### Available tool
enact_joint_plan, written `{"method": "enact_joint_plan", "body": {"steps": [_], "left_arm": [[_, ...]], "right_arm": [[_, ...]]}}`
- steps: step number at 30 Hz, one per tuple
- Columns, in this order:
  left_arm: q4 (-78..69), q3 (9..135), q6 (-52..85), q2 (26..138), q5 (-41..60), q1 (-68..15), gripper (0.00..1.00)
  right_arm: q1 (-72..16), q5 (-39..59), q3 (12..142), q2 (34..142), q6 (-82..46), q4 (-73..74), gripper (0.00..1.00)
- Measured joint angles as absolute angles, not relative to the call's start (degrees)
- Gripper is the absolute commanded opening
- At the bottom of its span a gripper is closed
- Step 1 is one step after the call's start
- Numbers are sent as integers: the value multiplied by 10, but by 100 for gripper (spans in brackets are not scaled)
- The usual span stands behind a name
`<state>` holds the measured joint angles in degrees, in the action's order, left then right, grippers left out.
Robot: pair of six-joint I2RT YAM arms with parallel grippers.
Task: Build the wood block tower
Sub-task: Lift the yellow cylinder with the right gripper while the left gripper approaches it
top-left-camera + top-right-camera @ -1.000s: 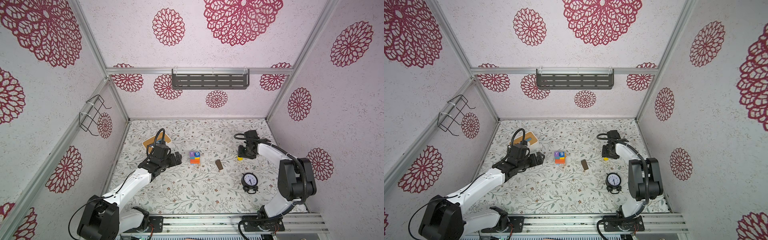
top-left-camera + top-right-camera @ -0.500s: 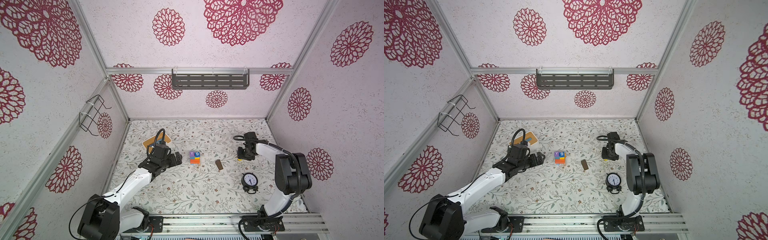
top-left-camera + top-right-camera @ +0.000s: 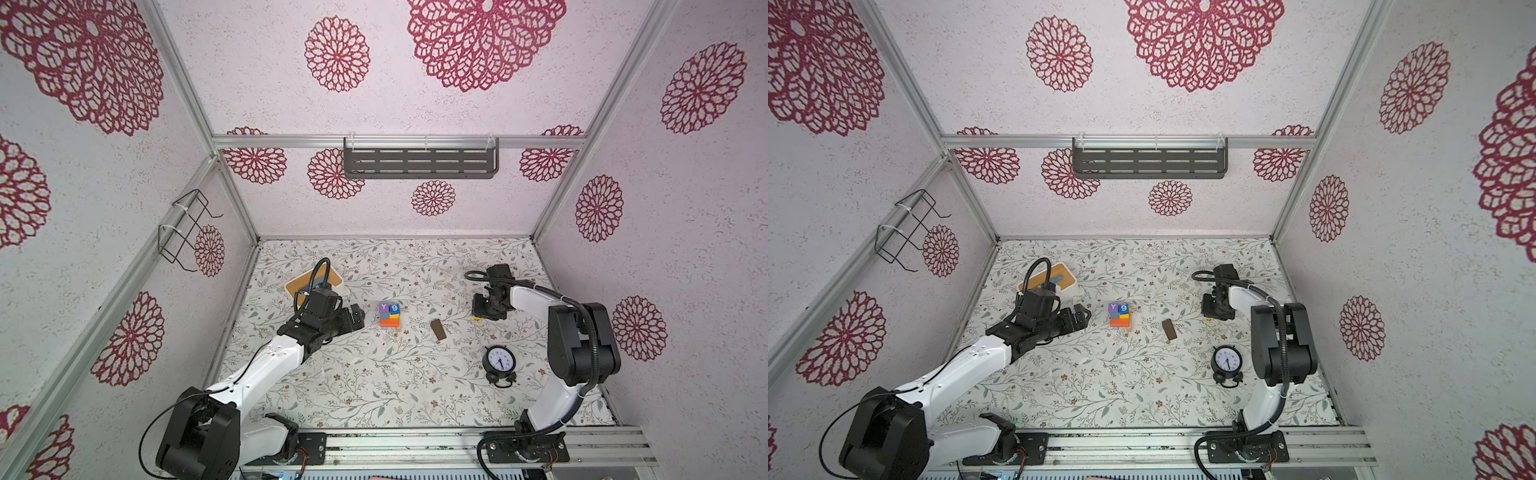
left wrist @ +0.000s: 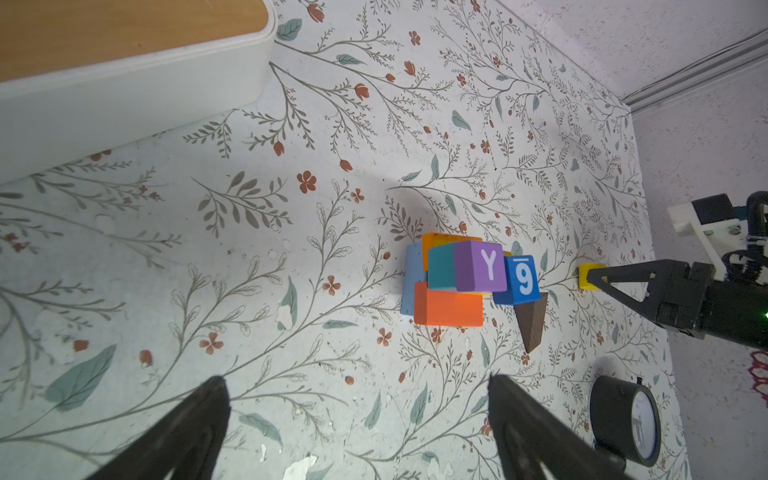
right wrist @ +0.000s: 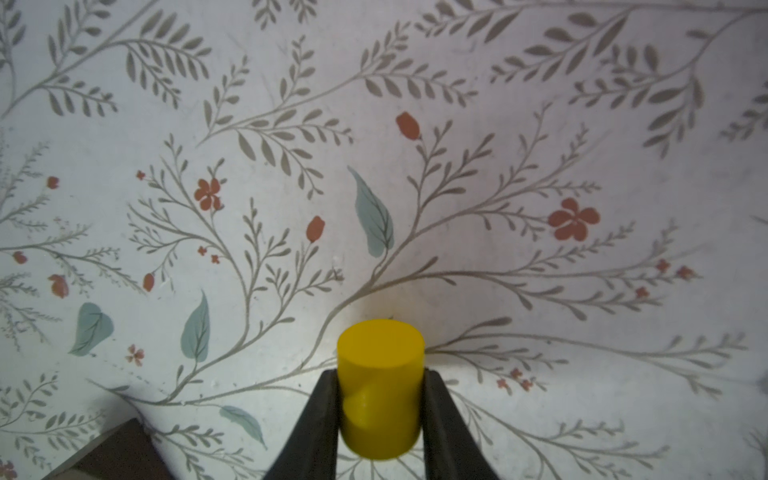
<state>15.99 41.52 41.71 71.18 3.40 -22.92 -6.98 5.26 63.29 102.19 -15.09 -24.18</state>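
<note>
The yellow cylinder (image 3: pixel 476 317) is far away from the open left gripper, so the robot's right gripper should bring it near the tower (image 3: pixel 389 314) and pass it to the left gripper.
The tower (image 3: pixel 389 316) (image 3: pixel 1120 316) stands mid-table: orange, light blue and teal blocks with a purple "Y" cube and a blue "9" cube on top (image 4: pixel 481 272). A dark brown bar (image 3: pixel 437 329) (image 4: pixel 531 322) lies flat just right of it. Further right, a yellow cylinder (image 5: pixel 380 390) (image 4: pixel 587 276) stands upright on the table. My right gripper (image 5: pixel 380 374) (image 3: pixel 482 311) is shut on it, both fingers pressed to its sides. My left gripper (image 4: pixel 355 380) (image 3: pixel 357 318) is wide open and empty, left of the tower and pointing at it.
A white box with a wooden lid (image 3: pixel 301 284) (image 4: pixel 124 83) sits behind my left arm. A black alarm clock (image 3: pixel 500 360) (image 4: pixel 627 424) stands at the front right, near the right arm's base. Patterned walls enclose the table on three sides.
My right gripper's fingers have closed in onto the yellow cylinder, and its arm has shifted slightly. The left arm and the tower have not moved.
</note>
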Motion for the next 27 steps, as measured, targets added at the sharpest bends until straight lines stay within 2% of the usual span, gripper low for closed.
{"method": "enact_joint_plan", "body": {"steps": [6, 12, 13, 16, 18, 22, 27], "left_arm": [[181, 419, 418, 684, 33, -229, 97], [187, 444, 421, 661, 39, -229, 84], [187, 447, 422, 661, 41, -229, 80], [185, 449, 428, 661, 54, -229, 59], [179, 450, 434, 662, 65, -229, 52], [164, 469, 445, 679, 92, -229, 52], [128, 507, 456, 715, 137, -229, 63]], "right_arm": [[-74, 129, 615, 990, -150, -218, 15], [-117, 213, 609, 910, -146, -180, 13], [-126, 223, 610, 899, -146, -173, 13], [-157, 255, 610, 875, -146, -152, 13], [-178, 272, 611, 868, -146, -140, 13], [-214, 304, 612, 868, -146, -117, 13], [-253, 334, 622, 868, -140, -91, 13]]}}
